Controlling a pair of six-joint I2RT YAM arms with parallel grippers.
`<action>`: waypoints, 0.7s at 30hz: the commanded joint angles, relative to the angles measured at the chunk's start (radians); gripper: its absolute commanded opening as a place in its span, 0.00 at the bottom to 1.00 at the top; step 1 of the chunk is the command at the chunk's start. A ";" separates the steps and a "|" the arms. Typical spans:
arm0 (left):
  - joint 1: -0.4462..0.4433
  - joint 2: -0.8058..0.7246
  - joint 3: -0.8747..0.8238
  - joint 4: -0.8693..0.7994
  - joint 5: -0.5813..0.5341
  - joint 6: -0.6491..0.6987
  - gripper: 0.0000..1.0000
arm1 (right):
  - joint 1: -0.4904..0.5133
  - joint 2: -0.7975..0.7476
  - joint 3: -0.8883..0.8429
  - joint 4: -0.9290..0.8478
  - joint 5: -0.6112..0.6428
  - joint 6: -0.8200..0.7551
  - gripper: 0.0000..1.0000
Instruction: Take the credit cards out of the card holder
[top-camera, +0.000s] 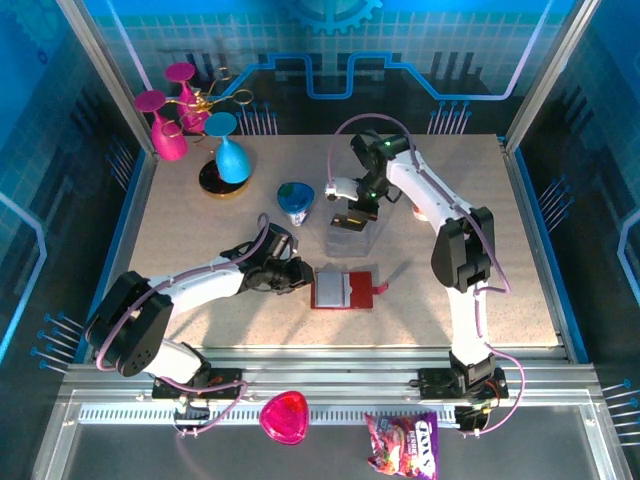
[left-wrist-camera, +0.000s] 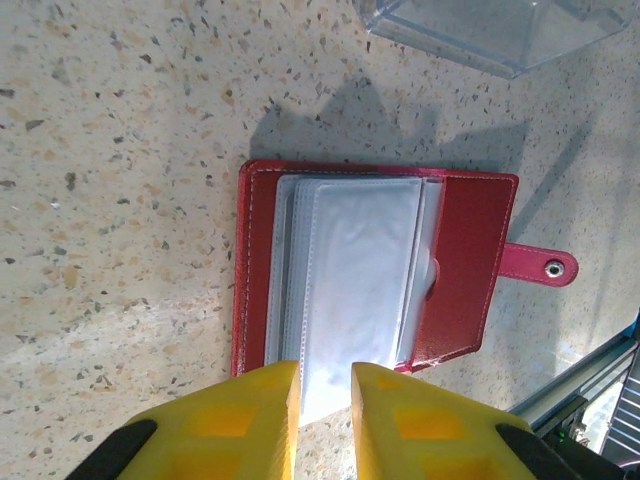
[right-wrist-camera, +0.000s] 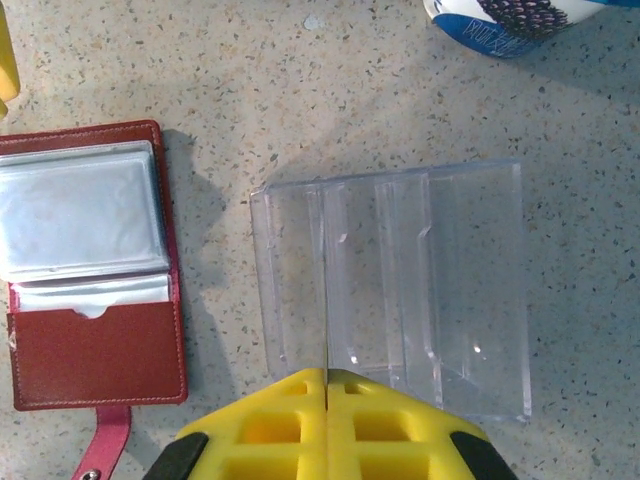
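Observation:
The credit card's edge (right-wrist-camera: 324, 275) is in line with the clear stand's sections, so my right gripper should keep going toward the section (right-wrist-camera: 292, 285) closest to the card holder, then let go.
The card holder (top-camera: 340, 288) lies open on the table, dark red with pale grey sleeves (left-wrist-camera: 360, 270) and a snap tab (left-wrist-camera: 540, 265) sticking out to the right. My left gripper (top-camera: 303, 276) sits low at its left edge. The yellow fingers (left-wrist-camera: 250, 420) stand a narrow gap apart, the left gripper (left-wrist-camera: 325, 400) open over a sleeve's corner. A dark credit card is in my right gripper. My right gripper (top-camera: 352, 215) is shut (right-wrist-camera: 326, 375) above the clear plastic stand (right-wrist-camera: 450, 280). A thin line runs on from its fingertips; it is the credit card's edge. The card holder (right-wrist-camera: 100, 350) lies in front of it.
A blue-and-white tub (top-camera: 294, 198) stands to the left of the clear stand (top-camera: 355, 238). A rack with pink and blue goblets (top-camera: 190, 110) is at the back left. A pink heart dish (top-camera: 284, 417) and a snack bag (top-camera: 402, 444) lie in front of the table's rail.

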 joint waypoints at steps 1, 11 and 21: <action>0.010 -0.026 -0.004 -0.017 -0.015 -0.011 0.21 | 0.013 0.041 0.055 -0.070 -0.002 -0.028 0.00; 0.023 -0.045 -0.018 -0.026 -0.016 -0.011 0.21 | 0.022 0.112 0.108 -0.124 -0.017 -0.051 0.00; 0.026 -0.049 -0.027 -0.023 -0.018 -0.014 0.21 | 0.032 0.173 0.114 -0.166 -0.027 -0.053 0.00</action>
